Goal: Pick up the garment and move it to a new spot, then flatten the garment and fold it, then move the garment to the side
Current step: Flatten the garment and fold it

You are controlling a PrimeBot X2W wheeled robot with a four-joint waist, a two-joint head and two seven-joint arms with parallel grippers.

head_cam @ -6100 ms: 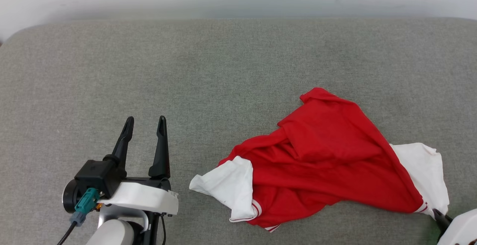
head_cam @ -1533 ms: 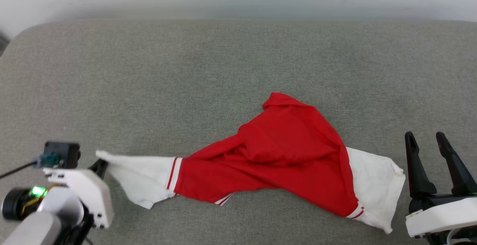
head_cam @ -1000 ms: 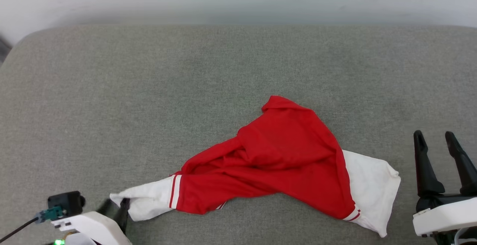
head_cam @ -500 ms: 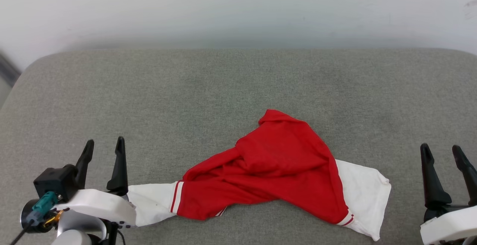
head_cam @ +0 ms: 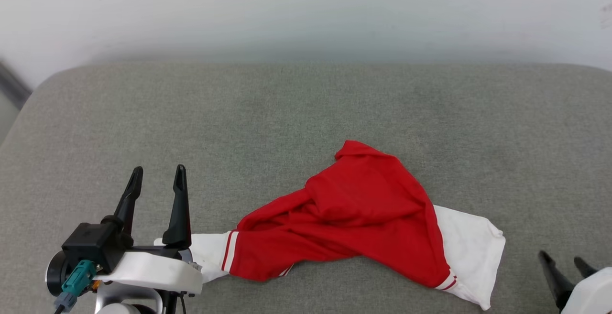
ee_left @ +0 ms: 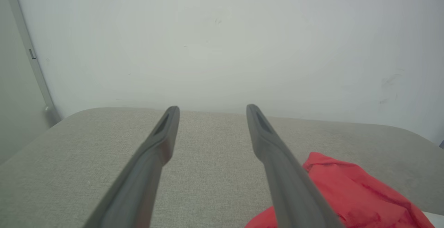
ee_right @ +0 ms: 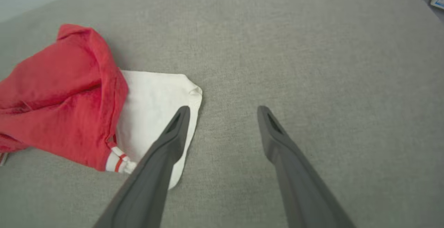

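Note:
My grippers will open the garment (head_cam: 367, 213) and show its hidden neckline when they lift both sleeves, because a striped trim (head_cam: 285, 270) peeks out from under the garment's red body.
The garment (head_cam: 354, 218) lies crumpled on the grey cushion, a red body bunched in the middle with a white sleeve stretched out to each side; its chest print is hidden. My left gripper (head_cam: 158, 174) stands open at the lower left, its body over the tip of the left sleeve, nothing between its fingers. The left wrist view has those open fingers (ee_left: 212, 109) pointing at the far wall, the garment (ee_left: 350, 193) at the lower right. My right gripper (head_cam: 562, 258) is open at the lower right corner, just right of the right sleeve. In the right wrist view its left finger overlaps the white sleeve's edge, and the right one is over bare cushion.
The grey cushion (head_cam: 287, 113) spreads wide behind and around the shirt, with rounded far corners. A pale wall (head_cam: 306, 13) runs along its back edge. A grey strip (ee_left: 31, 58) runs down the wall at the far left.
My left gripper has let go of the left sleeve, opened, and now points at the far wall, over the sleeve's tip. The camera has tilted up, so more wall shows and the right gripper sits lower in the picture.

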